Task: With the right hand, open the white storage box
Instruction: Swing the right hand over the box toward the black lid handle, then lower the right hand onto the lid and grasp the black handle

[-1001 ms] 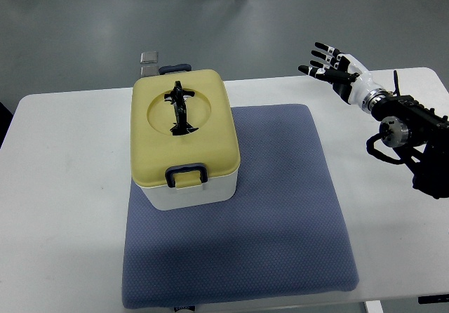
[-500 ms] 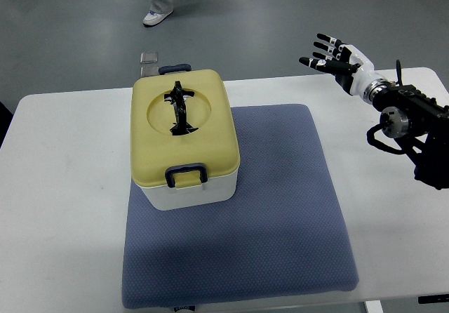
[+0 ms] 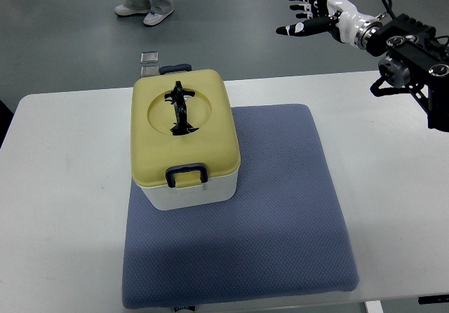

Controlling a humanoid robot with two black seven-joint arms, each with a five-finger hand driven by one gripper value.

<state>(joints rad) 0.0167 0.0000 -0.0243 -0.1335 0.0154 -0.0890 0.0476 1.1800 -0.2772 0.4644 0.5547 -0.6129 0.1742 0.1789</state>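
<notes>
Both dark latches (image 3: 186, 173) stand out from the yellow lid's rim, so the lid (image 3: 216, 127) will come off in one piece, with the latches on it, when I lift the lid's handle.
The white storage box (image 3: 188, 189) stands on the left part of a blue-grey mat (image 3: 273, 208). Its yellow lid (image 3: 184, 127) is down, with a black folding handle (image 3: 180, 107) lying in the round recess and a dark latch (image 3: 186, 174) at the near side. A second dark latch (image 3: 175, 67) shows at the far side. My right hand (image 3: 306, 10) hovers high at the upper right, past the table's far edge, well away from the box. Its fingers are spread and hold nothing. The left arm does not show.
The white table (image 3: 63, 187) carries the mat. Beyond its far edge is grey floor, where a person's legs and shoes (image 3: 144, 8) stand at the top left. A small grey object (image 3: 149, 57) lies on the floor behind the box.
My right hand has risen and swung up and to the left, from over the table's far right corner to beyond its far edge. The person on the floor has walked left. The box has not moved.
</notes>
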